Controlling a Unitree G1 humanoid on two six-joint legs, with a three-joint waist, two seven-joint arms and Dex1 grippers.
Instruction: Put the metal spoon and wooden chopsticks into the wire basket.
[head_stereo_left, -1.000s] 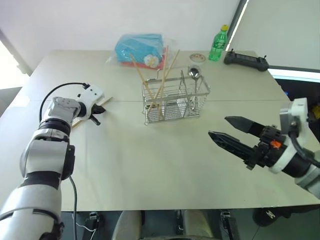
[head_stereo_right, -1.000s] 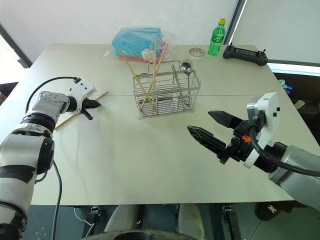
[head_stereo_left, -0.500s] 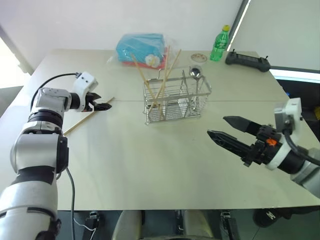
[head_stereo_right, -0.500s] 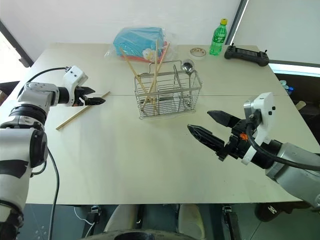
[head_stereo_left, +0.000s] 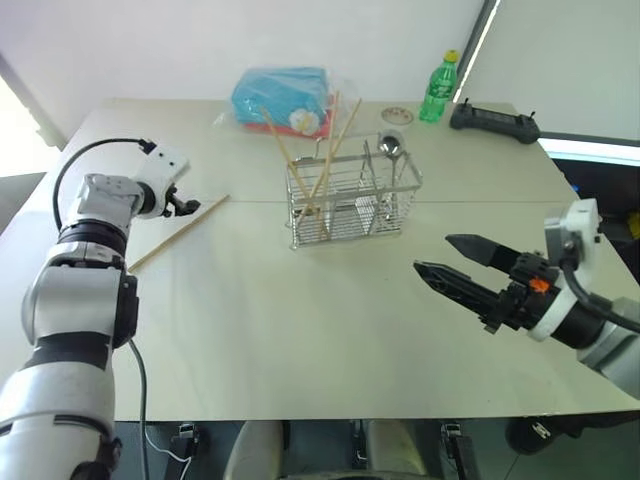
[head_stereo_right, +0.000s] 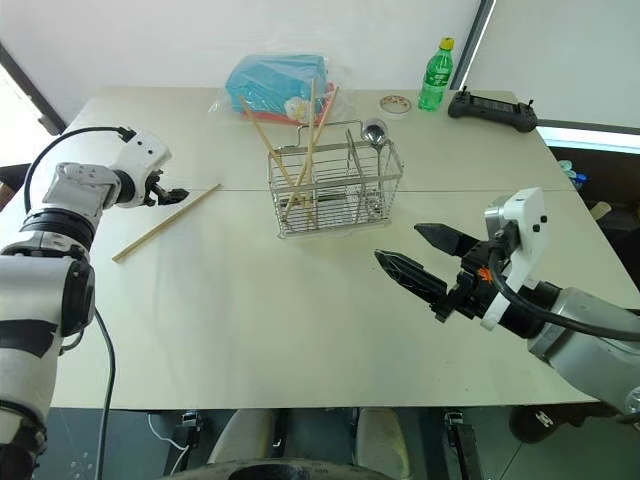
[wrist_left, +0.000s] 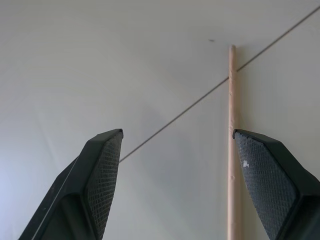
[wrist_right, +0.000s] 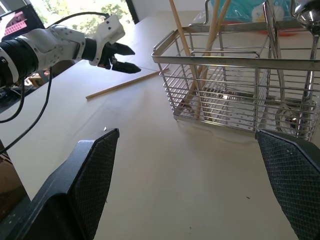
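My left gripper should center its open fingers over the chopstick's far half (head_stereo_right: 188, 208) before it closes, because the wooden chopstick is under one fingertip (wrist_left: 231, 134) of that gripper.
The wire basket (head_stereo_left: 350, 212) stands mid-table with the metal spoon (head_stereo_left: 389, 147) upright at its right end. Three wooden chopsticks (head_stereo_left: 283, 157) lean in its left part. Another wooden chopstick (head_stereo_left: 178, 232) lies flat on the table to the basket's left. My left gripper (head_stereo_left: 184, 205) hovers open just over that stick's far end, holding nothing. In the left wrist view the stick (wrist_left: 231, 140) lies along the inside of one finger (wrist_left: 272, 175). My right gripper (head_stereo_left: 435, 254) hangs open and empty over the table's near right, pointing toward the basket (wrist_right: 235, 62).
A blue plastic-wrapped package (head_stereo_left: 282, 97) lies behind the basket. A green bottle (head_stereo_left: 436, 88), a small round dish (head_stereo_left: 396, 115) and a black controller (head_stereo_left: 492, 120) sit at the far right. A seam (head_stereo_left: 480, 202) crosses the tabletop.
My left gripper was shut low at the loose chopstick. It has opened, lifted a little and turned, and the stick still lies on the table. The right arm has shifted slightly, its wrist moving a little left.
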